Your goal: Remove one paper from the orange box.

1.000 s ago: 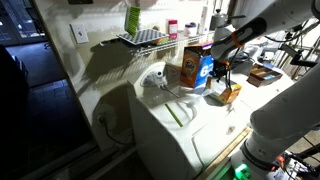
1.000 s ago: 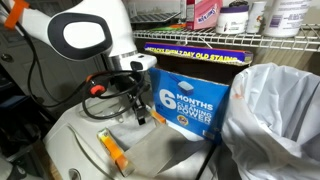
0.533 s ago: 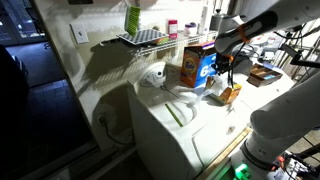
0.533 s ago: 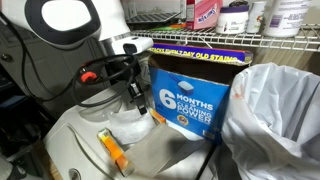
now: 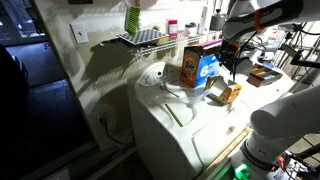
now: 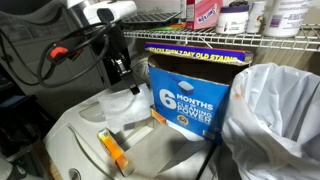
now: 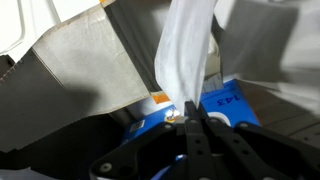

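Note:
My gripper keeps carrying the paper (image 6: 125,110), which hangs from it clear of the orange box, until the paper is over the top of the white appliance (image 6: 88,120), and then lets go.
The orange box (image 5: 192,68) stands upright on a white appliance, its blue panel facing the camera in an exterior view (image 6: 190,98). My gripper (image 6: 120,76) is up and to the side of the box, shut on the top of the paper (image 6: 122,106), a limp white sheet hanging free below the fingers. In the wrist view the shut fingers (image 7: 190,113) pinch the paper (image 7: 186,50), with the box's blue face (image 7: 228,101) behind them. In the wider exterior view the gripper (image 5: 233,62) is beside the box; the white paper can be seen hanging below the fingers there.
A low orange-yellow carton (image 5: 228,93) lies on the white appliance top (image 5: 180,122). A wire shelf (image 6: 230,37) with bottles runs above the box. A white plastic bag (image 6: 275,110) bulges next to the box. A small orange piece (image 6: 113,150) lies below the gripper.
My gripper has risen and moved away from the box, drawing the paper up with it; the sheet now hangs free in the air.

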